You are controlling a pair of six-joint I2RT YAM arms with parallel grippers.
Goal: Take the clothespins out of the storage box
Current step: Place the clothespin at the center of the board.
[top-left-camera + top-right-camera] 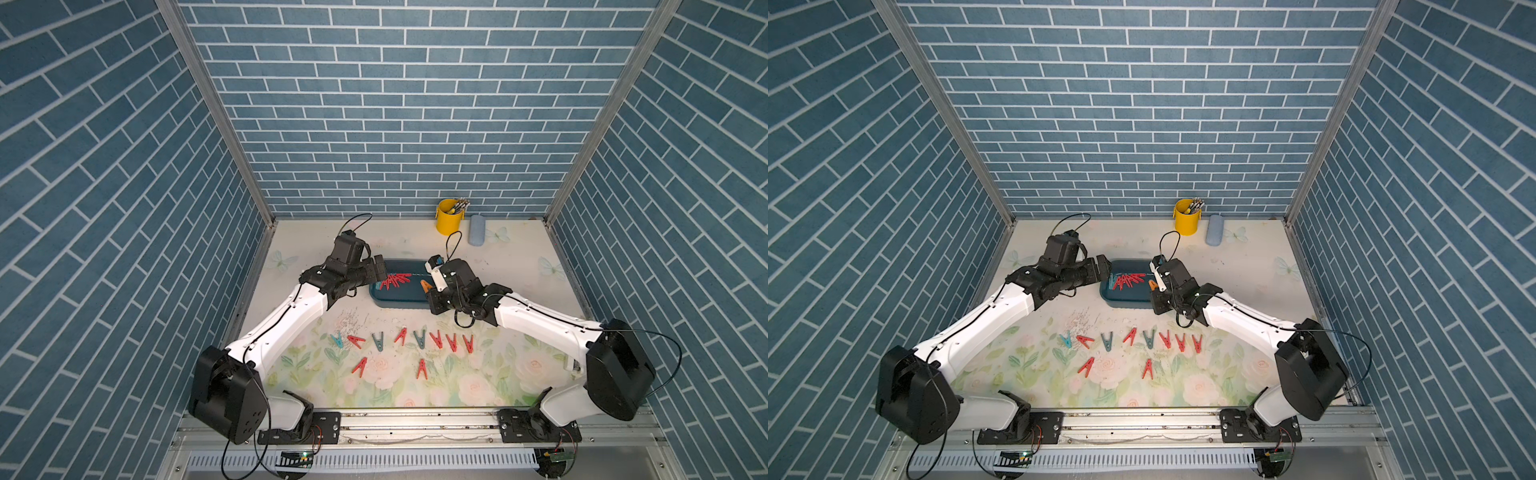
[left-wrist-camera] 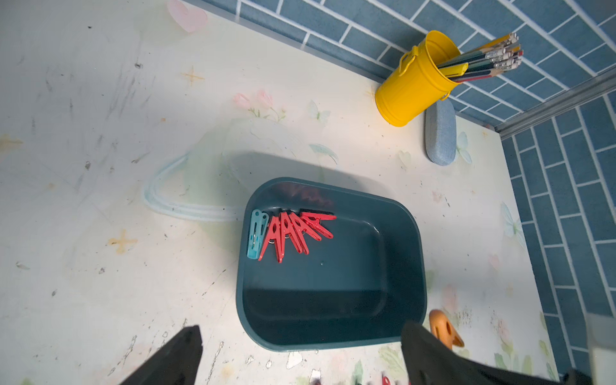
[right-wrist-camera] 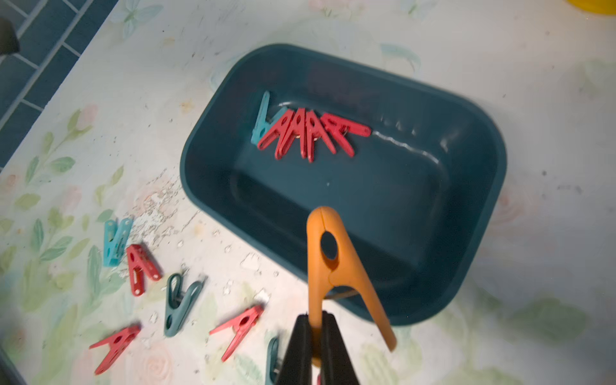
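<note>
The orange clothespin (image 1: 425, 285) is clear above the storage box's rim, so my right gripper carries on to the loose end of the front clothespin row and lets go of it there.
The dark teal storage box (image 1: 395, 302) (image 1: 1125, 302) sits mid-table. Several red clothespins (image 2: 293, 233) (image 3: 310, 133) and one teal clothespin (image 2: 256, 238) lie fanned against its left end. My right gripper (image 3: 315, 316) is shut on one leg of an orange clothespin (image 3: 333, 260) (image 1: 426, 285), held over the box's near right edge. My left gripper (image 2: 303, 328) hangs open and empty above the box's left rim. Several red and teal clothespins (image 1: 401, 337) lie in a row on the table in front of the box, with two red ones (image 1: 360, 365) nearer me.
A yellow bucket (image 1: 449, 216) of pencils and a pale blue oblong case (image 1: 477, 230) stand at the back right by the wall. The table has a flowered mat (image 1: 478, 386), worn in front of the box.
</note>
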